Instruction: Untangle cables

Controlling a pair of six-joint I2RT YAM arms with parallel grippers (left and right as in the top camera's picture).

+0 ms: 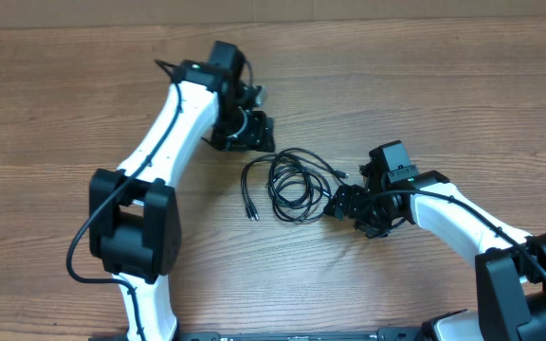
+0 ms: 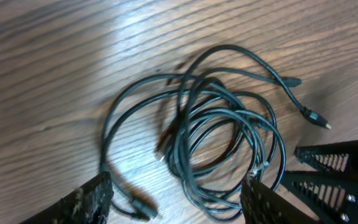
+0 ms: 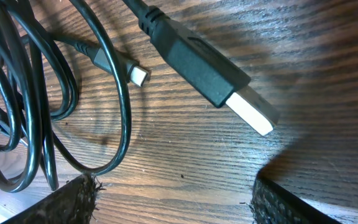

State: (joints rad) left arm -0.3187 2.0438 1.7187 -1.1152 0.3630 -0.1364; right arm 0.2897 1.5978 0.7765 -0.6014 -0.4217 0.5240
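I expect the strands of cable I should grip next to pull other loops along when I lift the cables, because the black cable loops cross over and under one another.
The cables lie as one tangled bundle of thin black loops in the middle of the wooden table, with one end trailing to a plug. My left gripper hovers just behind the bundle, open; in the left wrist view the cables lie ahead of my gripper, and a small plug lies on the wood between the fingers. My right gripper is at the bundle's right edge, open. In the right wrist view a large flat plug, a small plug and cable loops lie ahead of the empty gripper.
The left arm reaches in from the near left and the right arm from the near right. The right gripper's fingers show at the right edge of the left wrist view. Bare wood table surrounds the bundle.
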